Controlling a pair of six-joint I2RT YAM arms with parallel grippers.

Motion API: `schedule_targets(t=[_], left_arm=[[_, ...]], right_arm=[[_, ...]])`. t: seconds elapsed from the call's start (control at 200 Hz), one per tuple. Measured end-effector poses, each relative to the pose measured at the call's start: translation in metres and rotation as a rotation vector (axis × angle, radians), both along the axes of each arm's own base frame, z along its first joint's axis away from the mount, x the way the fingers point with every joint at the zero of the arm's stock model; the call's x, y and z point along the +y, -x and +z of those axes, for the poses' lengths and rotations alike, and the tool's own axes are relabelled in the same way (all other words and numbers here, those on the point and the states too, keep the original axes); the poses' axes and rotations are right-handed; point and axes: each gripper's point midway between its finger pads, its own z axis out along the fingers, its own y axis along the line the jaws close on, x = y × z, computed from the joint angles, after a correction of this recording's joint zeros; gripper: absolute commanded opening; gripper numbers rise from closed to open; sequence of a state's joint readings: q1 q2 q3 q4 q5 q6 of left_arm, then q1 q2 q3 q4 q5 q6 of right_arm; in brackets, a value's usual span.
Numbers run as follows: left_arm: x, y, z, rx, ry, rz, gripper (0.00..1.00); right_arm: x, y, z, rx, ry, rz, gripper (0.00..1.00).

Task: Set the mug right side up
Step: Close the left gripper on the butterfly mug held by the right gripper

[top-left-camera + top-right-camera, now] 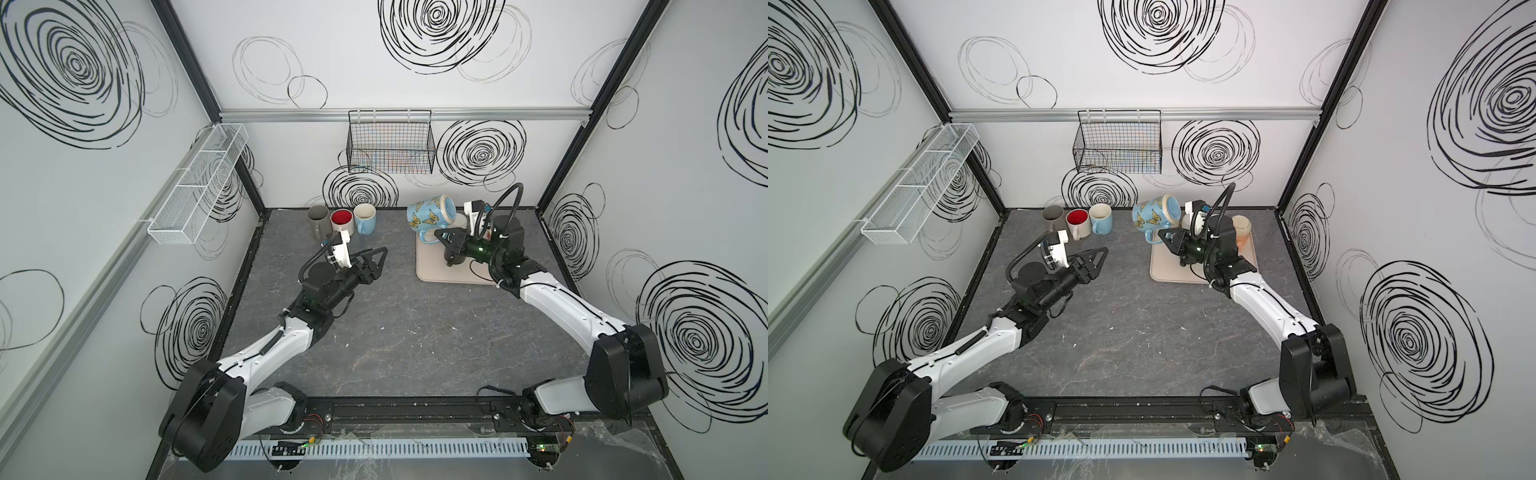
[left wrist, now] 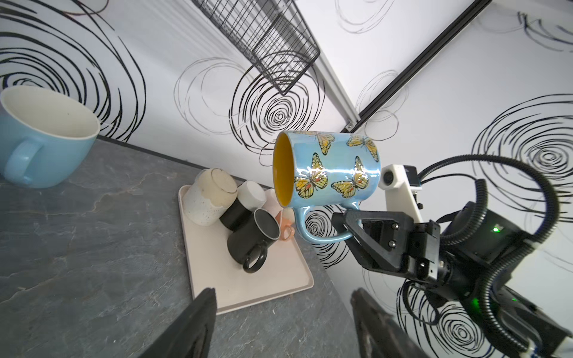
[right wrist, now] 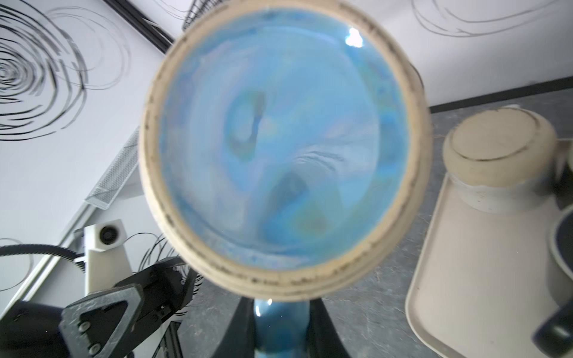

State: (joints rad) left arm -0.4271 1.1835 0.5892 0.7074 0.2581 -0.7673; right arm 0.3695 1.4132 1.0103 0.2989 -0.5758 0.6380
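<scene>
I should expect the mug (image 1: 431, 212) to be empty inside when I turn it upright, because it is hanging on its side with its yellow opening (image 2: 283, 170) open.
The mug (image 1: 430, 212) (image 1: 1156, 214) is light blue with yellow butterflies and a yellow inside (image 2: 283, 170). It hangs on its side above the far left corner of the beige tray (image 1: 440, 270), mouth towards the left. My right gripper (image 1: 441, 237) (image 1: 1165, 237) (image 2: 341, 221) is shut on its handle (image 2: 313, 232). In the right wrist view the mug's glazed base (image 3: 285, 148) fills the frame, with the handle between the right gripper's (image 3: 281, 310) fingers. My left gripper (image 1: 380, 257) (image 1: 1102, 253) (image 2: 283, 293) is open and empty, left of the tray.
Three upright mugs stand at the back: grey (image 1: 318, 216), red-inside (image 1: 342, 220), pale blue (image 1: 365, 216). On the tray sit an upside-down speckled cream mug (image 2: 210, 195), a black mug (image 2: 248, 238) and others. A black wire basket (image 1: 390, 143) and a white mesh basket (image 1: 199, 183) hang on the walls.
</scene>
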Motion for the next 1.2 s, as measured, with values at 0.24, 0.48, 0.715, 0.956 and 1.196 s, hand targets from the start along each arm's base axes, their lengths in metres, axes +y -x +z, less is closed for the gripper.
schedule_targets(t=[0.24,0.48,0.715,0.956,1.196], left_arm=[[-0.009,0.016,0.032,-0.089,0.045,-0.096,0.75],[-0.025,0.028,0.076,-0.182,0.109,-0.193,0.75],[-0.035,0.035,0.101,-0.227,0.176,-0.252,0.72],[-0.041,0.038,0.116,-0.247,0.235,-0.293,0.68],[-0.055,0.045,0.13,-0.272,0.261,-0.354,0.61]], right_arm=[[0.024,0.022,0.039,-0.046,-0.135,0.148,0.0],[0.047,0.051,0.087,-0.136,-0.229,0.296,0.0],[0.061,0.075,0.107,-0.175,-0.286,0.396,0.0],[0.072,0.092,0.114,-0.191,-0.308,0.455,0.0],[0.075,0.097,0.117,-0.193,-0.32,0.475,0.0]])
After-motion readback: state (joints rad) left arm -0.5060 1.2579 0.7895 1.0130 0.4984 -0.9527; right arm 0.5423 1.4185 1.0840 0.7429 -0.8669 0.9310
